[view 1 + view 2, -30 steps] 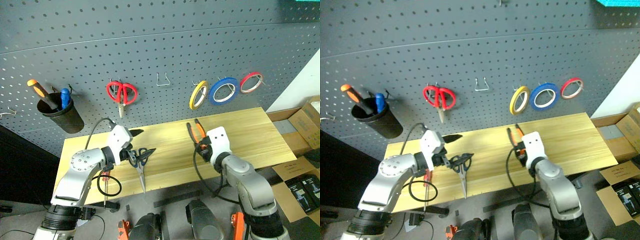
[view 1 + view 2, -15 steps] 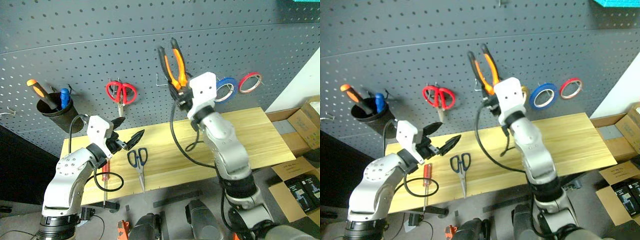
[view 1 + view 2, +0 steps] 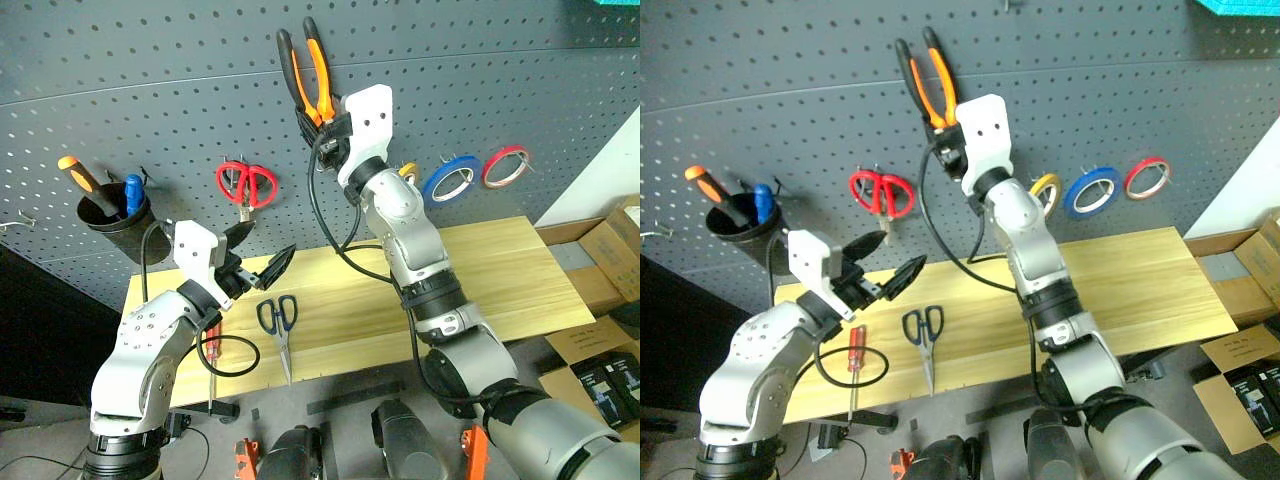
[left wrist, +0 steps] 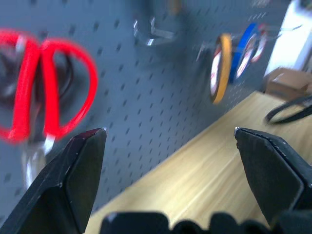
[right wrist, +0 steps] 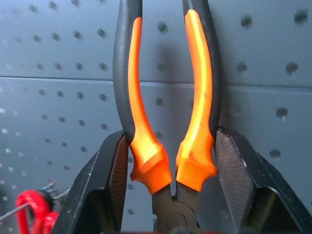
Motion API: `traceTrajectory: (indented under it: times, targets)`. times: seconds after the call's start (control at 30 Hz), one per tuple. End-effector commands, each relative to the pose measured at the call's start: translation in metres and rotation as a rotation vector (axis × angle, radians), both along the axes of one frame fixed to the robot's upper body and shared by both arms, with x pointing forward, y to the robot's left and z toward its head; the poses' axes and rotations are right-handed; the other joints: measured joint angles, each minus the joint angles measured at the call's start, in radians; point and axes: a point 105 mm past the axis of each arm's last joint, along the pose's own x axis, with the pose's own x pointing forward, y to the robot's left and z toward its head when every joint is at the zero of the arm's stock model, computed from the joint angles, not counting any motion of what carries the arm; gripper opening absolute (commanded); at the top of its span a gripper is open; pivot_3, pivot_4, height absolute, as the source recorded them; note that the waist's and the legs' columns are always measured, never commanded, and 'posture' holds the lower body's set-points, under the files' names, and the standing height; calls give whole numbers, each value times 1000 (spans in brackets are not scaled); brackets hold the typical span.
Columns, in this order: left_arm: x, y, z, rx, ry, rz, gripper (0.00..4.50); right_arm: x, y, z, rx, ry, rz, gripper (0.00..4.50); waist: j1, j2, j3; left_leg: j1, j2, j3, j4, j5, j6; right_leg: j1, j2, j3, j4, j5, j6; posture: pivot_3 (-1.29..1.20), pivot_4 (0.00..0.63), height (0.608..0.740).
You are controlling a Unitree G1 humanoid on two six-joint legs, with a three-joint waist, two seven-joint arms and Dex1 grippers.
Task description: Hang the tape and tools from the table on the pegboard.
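Note:
The pliers' head (image 5: 177,212) points down over the empty hook (image 4: 154,35), so the pliers should keep going down in my right gripper until their handles rest on the hook.
My right gripper (image 3: 326,122) is shut on the pliers (image 3: 306,68), gripping them at the base of the orange-and-black handles (image 5: 141,102). It holds them high against the dark grey pegboard (image 3: 150,90), handles up. My left gripper (image 3: 262,252) stands open and empty above the table (image 3: 490,270), its fingers (image 4: 80,170) facing the board. On the wood behind it lie the blue-handled scissors (image 3: 276,318) and the red-handled screwdriver (image 3: 855,350). The blue tape (image 3: 449,181) hangs on a hook of the pegboard.
Red-handled scissors (image 3: 245,183), a yellow tape ring (image 3: 1044,190) and a red tape ring (image 3: 503,165) hang on the board. A bare hook (image 4: 151,31) sits between the scissors and the rings. A black cup (image 3: 112,218) holds an orange-handled screwdriver. Cardboard boxes (image 3: 612,240) stand at the right.
My right gripper lifted the pliers off the table, up and left to the pegboard. My left gripper drew back and up from the blue scissors, which stay on the wood.

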Motion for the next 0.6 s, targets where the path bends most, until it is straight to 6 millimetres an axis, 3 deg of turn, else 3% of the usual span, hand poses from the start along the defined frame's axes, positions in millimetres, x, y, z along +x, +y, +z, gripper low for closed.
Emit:
traceTrajectory:
  times: [0.03,0.27,0.6]
  targets:
    - [-3,-4,11,13,-49,-19,4500,3,0,15,57,-58,3,2090,-2,0,0,0,0,0,0,0,0,0,0,0,0,0,0,-130,172,740]
    - [0,-14,13,33,-70,-50,4500,16,4,-4,-25,-65,-38,2086,-5,0,0,1,0,1,1,3,-3,0,0,0,2,3,-4,-119,176,740]
    - [6,-13,8,31,-53,-43,4500,13,3,-36,-49,15,-12,2086,1,0,0,1,4,-1,0,5,-7,-1,4,-1,2,5,-8,-149,188,740]
